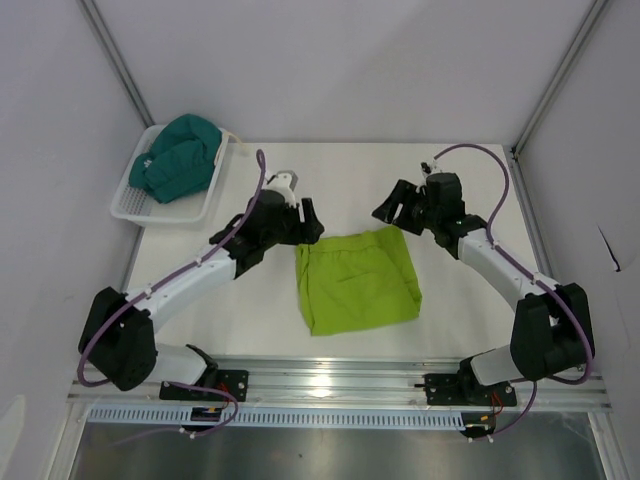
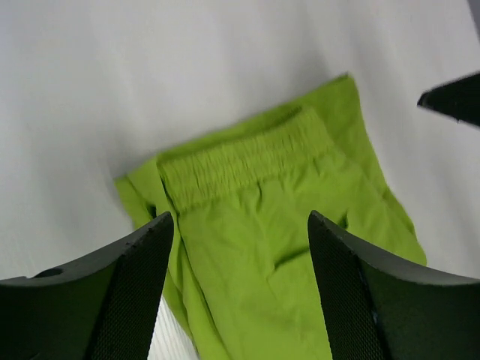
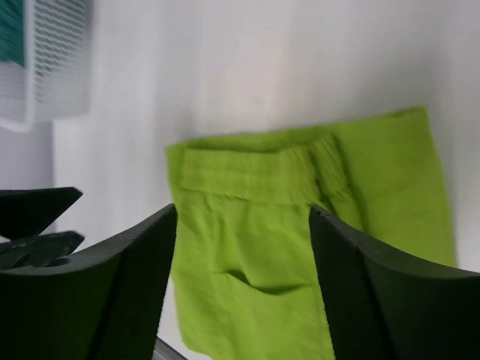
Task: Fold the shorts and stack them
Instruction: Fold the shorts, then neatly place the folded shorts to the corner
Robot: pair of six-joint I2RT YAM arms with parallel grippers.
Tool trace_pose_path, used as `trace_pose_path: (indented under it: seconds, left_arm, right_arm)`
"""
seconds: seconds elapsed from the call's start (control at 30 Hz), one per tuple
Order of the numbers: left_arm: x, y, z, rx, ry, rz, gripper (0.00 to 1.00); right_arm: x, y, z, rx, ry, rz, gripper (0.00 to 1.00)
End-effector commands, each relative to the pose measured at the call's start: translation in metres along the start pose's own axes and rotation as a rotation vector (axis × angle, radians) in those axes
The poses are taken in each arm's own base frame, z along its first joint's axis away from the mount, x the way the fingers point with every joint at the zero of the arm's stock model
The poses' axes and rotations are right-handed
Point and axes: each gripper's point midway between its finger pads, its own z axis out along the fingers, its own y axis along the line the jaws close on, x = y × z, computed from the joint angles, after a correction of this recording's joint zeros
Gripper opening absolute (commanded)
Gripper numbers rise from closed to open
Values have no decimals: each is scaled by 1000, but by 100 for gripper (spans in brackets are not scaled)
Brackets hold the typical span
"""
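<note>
The green shorts are in the middle (image 1: 358, 283), where the teal shorts need space. Next, my right gripper pulls the green shorts over to its own side (image 1: 466, 305) first.
The lime green shorts (image 1: 357, 280) lie folded flat on the white table, waistband toward the back. The dark teal shorts (image 1: 180, 155) sit bunched in the white basket at the back left. My left gripper (image 1: 306, 222) hovers by the green pair's back left corner. It is open, and in the left wrist view its gripper (image 2: 240, 217) frames the green shorts (image 2: 259, 255) with nothing held. My right gripper (image 1: 395, 207) hangs open over the back right corner. In the right wrist view that gripper (image 3: 243, 210) stands empty above the green shorts (image 3: 255, 255).
The white mesh basket (image 1: 165, 212) stands at the table's back left, also visible as the basket (image 3: 52, 75) in the right wrist view. Grey walls and metal posts enclose the table. A metal rail runs along the near edge by the arm bases.
</note>
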Motion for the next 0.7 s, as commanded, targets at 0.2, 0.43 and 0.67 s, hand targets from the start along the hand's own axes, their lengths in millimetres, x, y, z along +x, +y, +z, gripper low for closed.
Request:
trace_pose_path:
  seconds: [0.2, 0.43, 0.67]
  left_arm:
    - [114, 25, -16, -25, 208, -186, 99]
    - [136, 31, -16, -18, 218, -247, 99]
    - [140, 8, -6, 101, 198, -299, 99]
  right_arm:
    - [45, -58, -20, 181, 207, -166, 99]
    - [78, -88, -24, 301, 301, -248, 99]
    - [111, -117, -18, 395, 381, -243, 99]
